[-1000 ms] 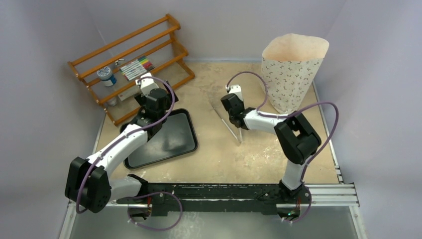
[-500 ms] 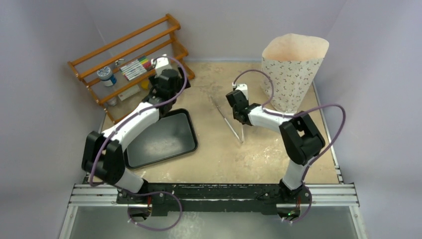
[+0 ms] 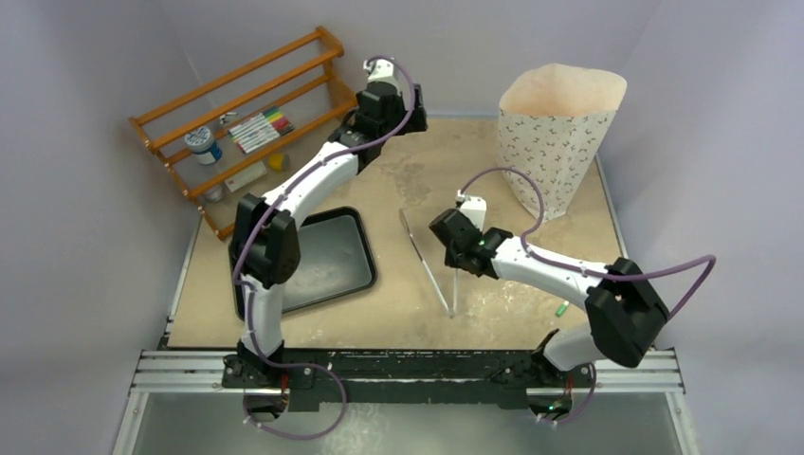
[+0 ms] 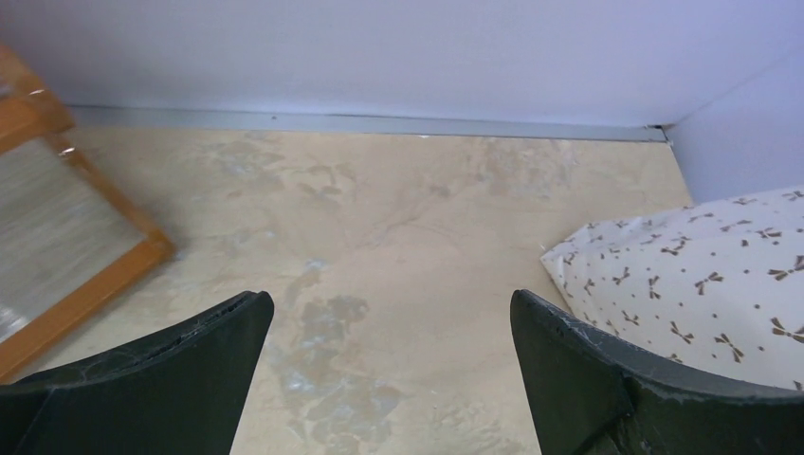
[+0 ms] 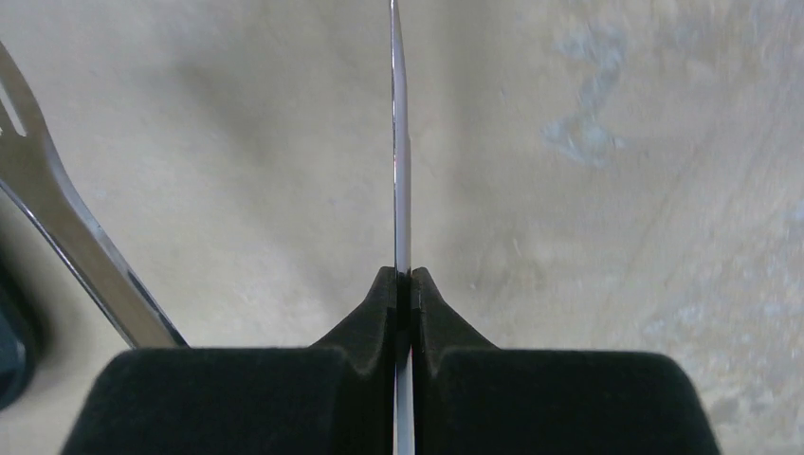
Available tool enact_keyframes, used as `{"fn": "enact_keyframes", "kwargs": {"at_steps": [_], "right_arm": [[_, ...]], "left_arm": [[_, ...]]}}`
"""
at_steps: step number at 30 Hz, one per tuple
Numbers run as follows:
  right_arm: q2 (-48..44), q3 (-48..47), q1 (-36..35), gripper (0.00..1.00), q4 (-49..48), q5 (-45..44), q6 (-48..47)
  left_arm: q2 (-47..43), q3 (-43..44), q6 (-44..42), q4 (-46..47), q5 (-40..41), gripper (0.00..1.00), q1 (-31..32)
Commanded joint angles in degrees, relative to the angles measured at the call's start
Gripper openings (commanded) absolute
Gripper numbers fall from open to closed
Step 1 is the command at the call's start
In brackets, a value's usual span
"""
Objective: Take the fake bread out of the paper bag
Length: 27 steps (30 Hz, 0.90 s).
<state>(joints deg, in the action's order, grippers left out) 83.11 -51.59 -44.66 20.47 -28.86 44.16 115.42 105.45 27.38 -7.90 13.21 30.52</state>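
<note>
The black tray is far from the paper bag, and my right gripper is holding tongs. Next, I put the tongs down in the tray and then pull it closer.
The paper bag stands upright at the back right, off-white with small dark marks and peach inside; its side also shows in the left wrist view. The fake bread is hidden. My left gripper is open and empty, reaching along the back wall a little left of the bag. My right gripper is shut on one thin arm of metal tongs over mid-table. The other tong arm splays out to the left.
A wooden rack with markers and a small jar leans at the back left. A black tray lies left of centre. A small green object lies near the right arm's base. Grey walls close in the table.
The left arm has swung from above the tray to the back wall, toward the bag. The right arm has drawn the tongs nearer the front edge.
</note>
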Motion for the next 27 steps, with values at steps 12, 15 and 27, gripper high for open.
{"fn": "enact_keyframes", "kwargs": {"at_steps": [12, 15, 27], "right_arm": [[3.5, 3.9, -0.8, 0.00, 0.7, 3.5, 7.5], [3.5, 4.7, -1.2, 0.00, -2.8, 4.5, 6.7], [5.5, -14.0, -6.3, 0.00, -4.8, 1.7, -4.7]], "left_arm": [[-19.8, -14.0, 0.8, 0.4, 14.9, 1.00, 1.9], [-26.2, -20.4, 1.1, 2.1, 19.9, 1.00, 1.9], [-42.0, -28.4, 0.6, -0.8, 35.2, 1.00, 1.9]]}}
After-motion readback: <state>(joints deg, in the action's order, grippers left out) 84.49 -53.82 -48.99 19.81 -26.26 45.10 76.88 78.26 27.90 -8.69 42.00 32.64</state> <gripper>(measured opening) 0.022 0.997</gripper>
